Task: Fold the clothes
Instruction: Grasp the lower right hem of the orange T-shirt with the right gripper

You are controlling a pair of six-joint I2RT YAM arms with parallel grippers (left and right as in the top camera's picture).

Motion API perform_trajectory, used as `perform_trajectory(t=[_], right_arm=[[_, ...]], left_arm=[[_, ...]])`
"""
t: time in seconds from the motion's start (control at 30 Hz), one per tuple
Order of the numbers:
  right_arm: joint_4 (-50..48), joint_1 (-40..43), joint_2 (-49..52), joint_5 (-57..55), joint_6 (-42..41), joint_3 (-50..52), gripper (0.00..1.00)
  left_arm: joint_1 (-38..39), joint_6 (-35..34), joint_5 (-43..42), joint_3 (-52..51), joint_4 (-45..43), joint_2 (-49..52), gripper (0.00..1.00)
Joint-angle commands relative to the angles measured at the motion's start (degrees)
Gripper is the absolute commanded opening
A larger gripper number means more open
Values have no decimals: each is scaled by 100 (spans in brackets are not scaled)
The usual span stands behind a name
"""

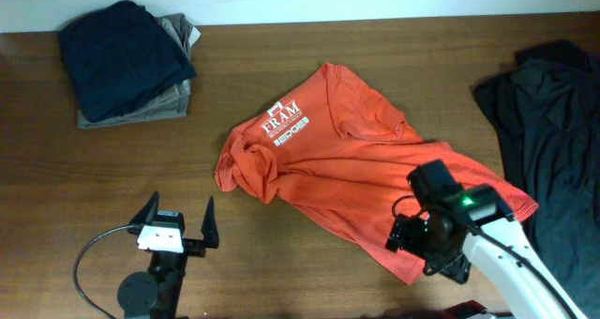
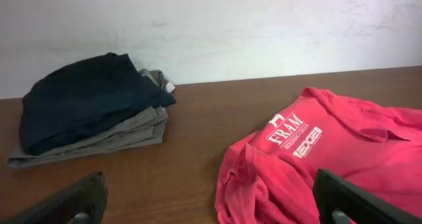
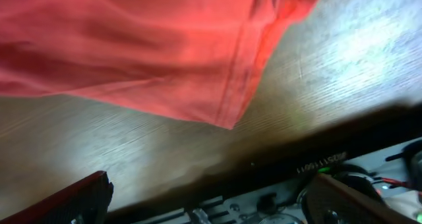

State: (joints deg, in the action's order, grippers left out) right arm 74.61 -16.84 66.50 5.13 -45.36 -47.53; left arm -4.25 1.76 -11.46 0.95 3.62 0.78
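Observation:
I should keep lowering my open right gripper, because the T-shirt's hem corner (image 3: 226, 116) points into its gap. I should go on until the fingers are on both sides of the hem corner and close them there.
The clothes, an orange-red T-shirt (image 1: 347, 169) with white lettering, lie crumpled and partly spread across the middle of the wooden table. In the left wrist view the T-shirt (image 2: 343, 158) fills the lower right, its bunched edge between the fingers' lines. My left gripper (image 1: 180, 211) stands open over bare wood in front of the shirt's left end, touching nothing (image 2: 211, 207). My right gripper (image 1: 433, 253) hovers open over the shirt's near right corner. The right wrist view shows the hem corner of the T-shirt (image 3: 231, 115) above the gripper (image 3: 211, 207), with nothing between the fingers.
A folded navy and grey stack (image 1: 127, 61) sits at the back left, also in the left wrist view (image 2: 92, 105). A dark heap of garments (image 1: 553, 122) lies at the right edge. A black cable (image 1: 89, 253) loops by the left arm's base. The table's front edge (image 3: 217, 171) is close below the right gripper.

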Motion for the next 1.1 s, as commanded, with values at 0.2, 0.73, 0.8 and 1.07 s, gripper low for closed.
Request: perform_trajectory(t=[0.2,0.73,0.8,1.07], right_arm=[[-1099,35,-17,544,-448,1268,99],[-2157,37,4,695,-448,2151,91],[-2184,37,4,695,-448,2151,86],[-2396,37,4,710,-446,2151,59]], left_arm=[[24,48,59,-42,-2,-44,99],[24,48,61,-42,-2,-44,99],[24,48,59,-42,-2,-44,99],[24,48,59,-42,-2,-44,99]])
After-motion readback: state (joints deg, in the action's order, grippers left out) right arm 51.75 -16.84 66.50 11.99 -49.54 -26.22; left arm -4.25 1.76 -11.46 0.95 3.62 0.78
